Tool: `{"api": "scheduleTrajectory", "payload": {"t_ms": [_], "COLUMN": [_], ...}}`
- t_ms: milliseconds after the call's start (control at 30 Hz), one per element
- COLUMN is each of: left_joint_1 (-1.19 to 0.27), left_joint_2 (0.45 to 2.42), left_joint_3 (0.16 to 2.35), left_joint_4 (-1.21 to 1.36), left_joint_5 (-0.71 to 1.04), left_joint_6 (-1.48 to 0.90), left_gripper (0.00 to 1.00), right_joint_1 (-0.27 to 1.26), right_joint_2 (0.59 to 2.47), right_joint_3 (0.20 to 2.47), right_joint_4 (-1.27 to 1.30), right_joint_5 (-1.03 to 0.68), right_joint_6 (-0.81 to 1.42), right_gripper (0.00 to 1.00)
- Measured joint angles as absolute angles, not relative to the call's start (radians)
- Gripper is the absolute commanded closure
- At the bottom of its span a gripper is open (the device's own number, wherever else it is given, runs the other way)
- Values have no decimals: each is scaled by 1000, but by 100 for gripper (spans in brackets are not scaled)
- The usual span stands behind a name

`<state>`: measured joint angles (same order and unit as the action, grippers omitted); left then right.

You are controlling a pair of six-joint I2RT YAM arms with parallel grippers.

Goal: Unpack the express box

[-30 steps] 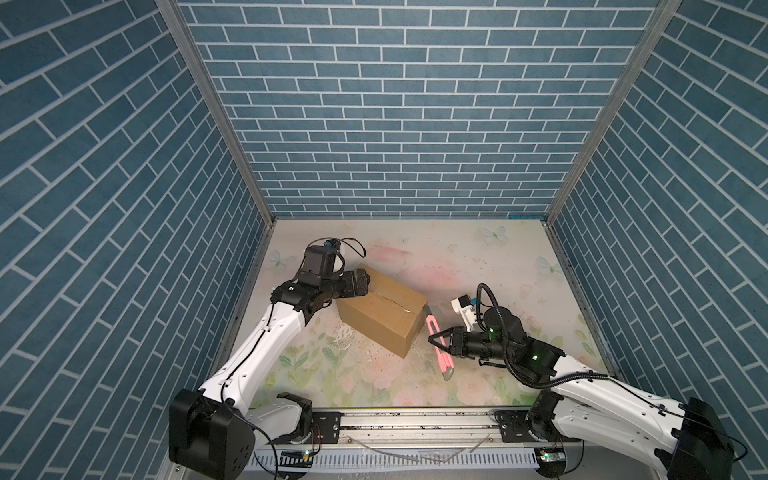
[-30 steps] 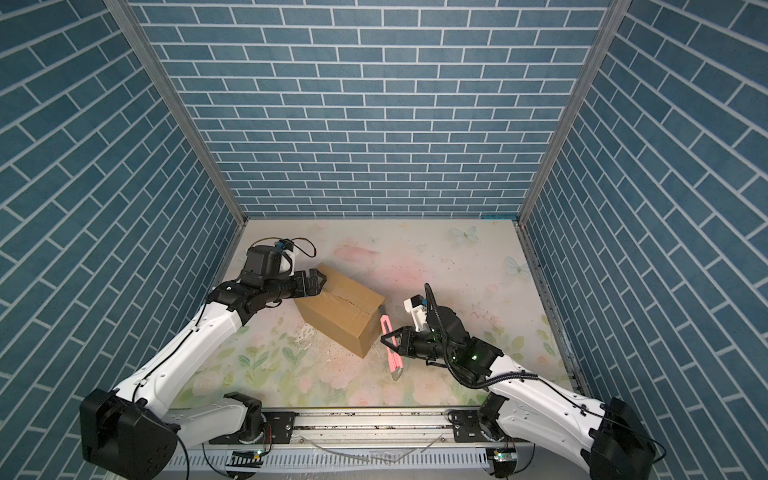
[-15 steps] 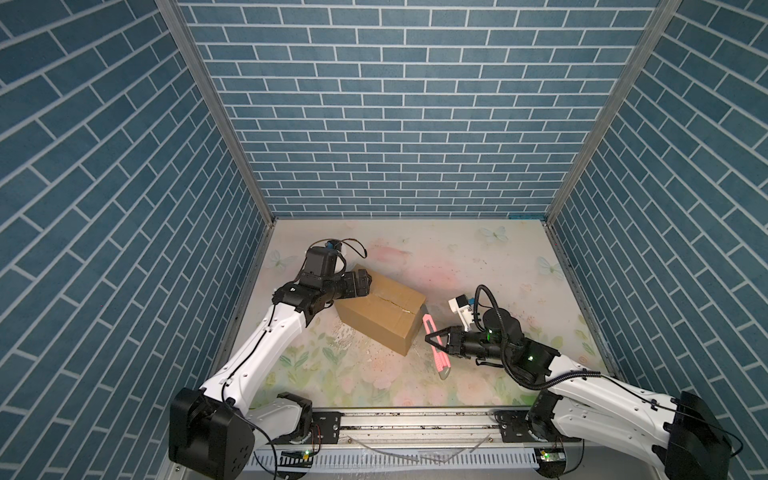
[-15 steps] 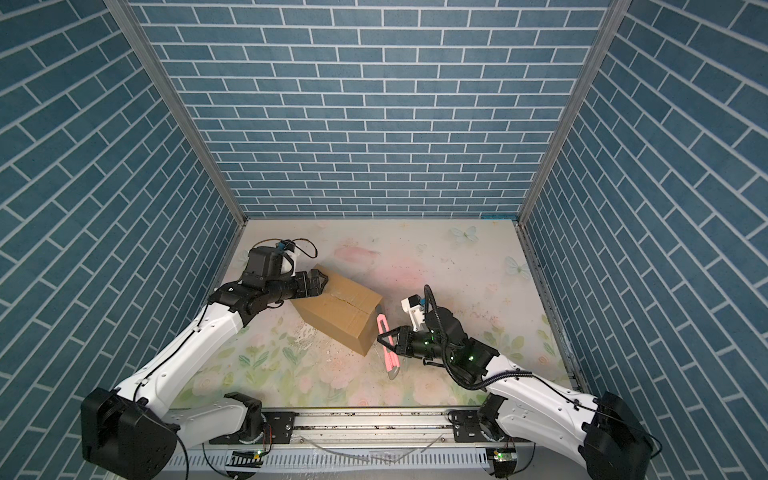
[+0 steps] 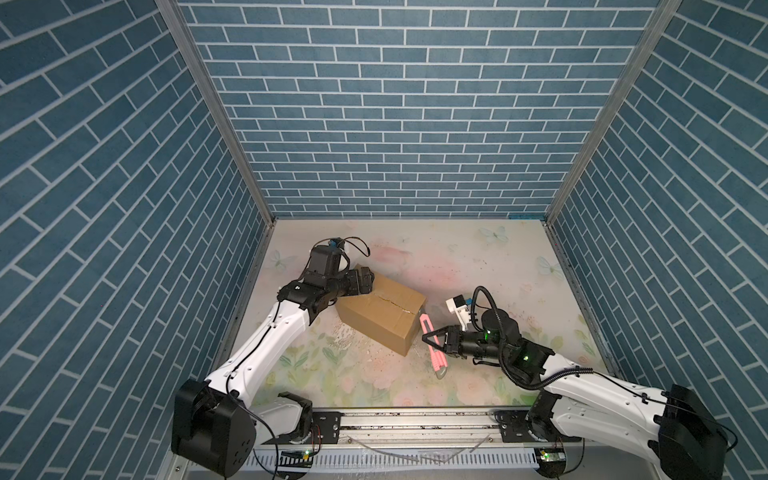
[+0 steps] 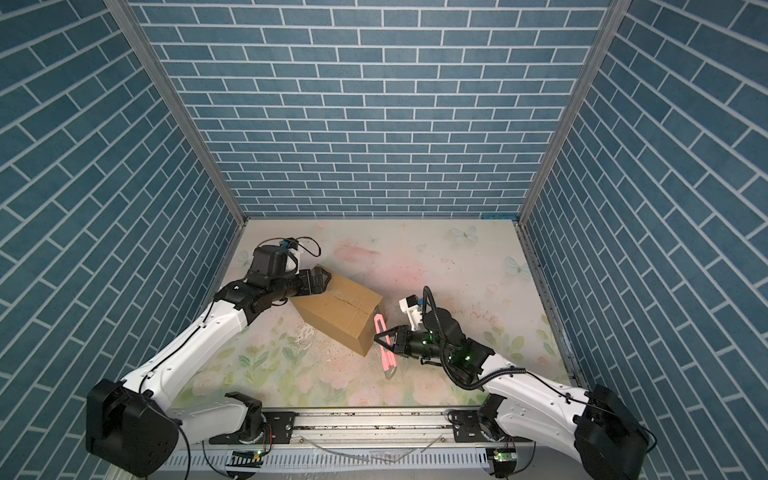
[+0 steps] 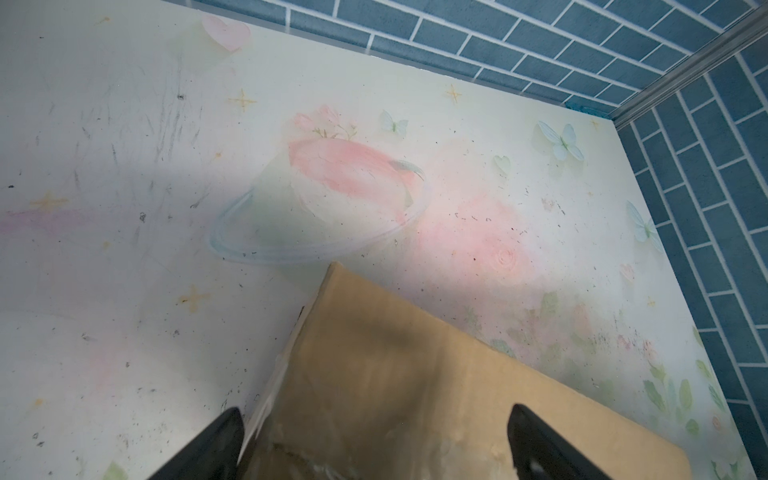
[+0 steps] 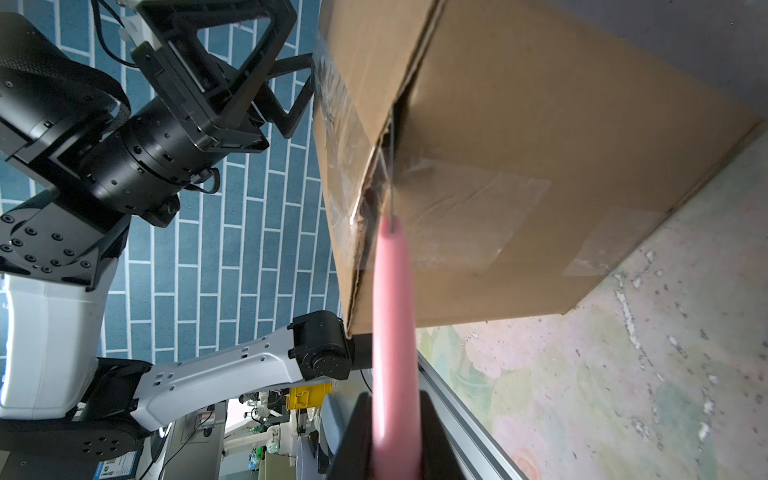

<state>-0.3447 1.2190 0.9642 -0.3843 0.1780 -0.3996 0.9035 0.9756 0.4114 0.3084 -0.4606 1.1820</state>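
Observation:
Next, I move my left gripper off the box's far corner, push the box's near long side (image 5: pixel 374 325) with the open gripper and turn the box straight, because the express box's top seam (image 5: pixel 393 301) slants away from the knife's line.
The express box (image 5: pixel 380 313) (image 6: pixel 336 311), a plain brown carton, lies slantwise on the floral mat. Its top seam looks split. My left gripper (image 5: pixel 365 282) (image 6: pixel 320 282) stands open over the box's far left corner, its black fingertips (image 7: pixel 220 440) wide apart above the cardboard (image 7: pixel 415 395). My right gripper (image 5: pixel 432 336) (image 6: pixel 384 336) (image 8: pixel 395 399) is shut on a pink knife (image 5: pixel 434 353) (image 8: pixel 392 311) at the box's right end. The knife's thin blade reaches into the taped seam of that end face (image 8: pixel 540 145).
The floral mat (image 5: pixel 478 266) is ringed by blue brick walls on three sides. A metal rail (image 5: pixel 415 419) runs along the front edge. Pale scuffs and peeled spots mark the mat in front of the box.
My right gripper has moved a little left with the pink knife, closer to the box's end. The left gripper and the box have barely moved.

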Motion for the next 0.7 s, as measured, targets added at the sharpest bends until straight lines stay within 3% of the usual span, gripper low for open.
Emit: {"api": "scheduleTrajectory", "payload": {"t_ms": [333,700], "left_joint_1": [-355,-358], "left_joint_2": [1273,1280], "left_joint_3": [1044,1208], "left_joint_4": [-425,-669], "left_joint_5": [179,175], "left_joint_6": [-400,-353], "left_gripper": [0,0], "right_joint_1": [904,904], "right_joint_2": [964,945], "right_joint_3": [397,391], "right_joint_4": [318,311], "right_joint_5": [-456,-448], "right_joint_6": [1182,1182], "right_gripper": [100,100]}}
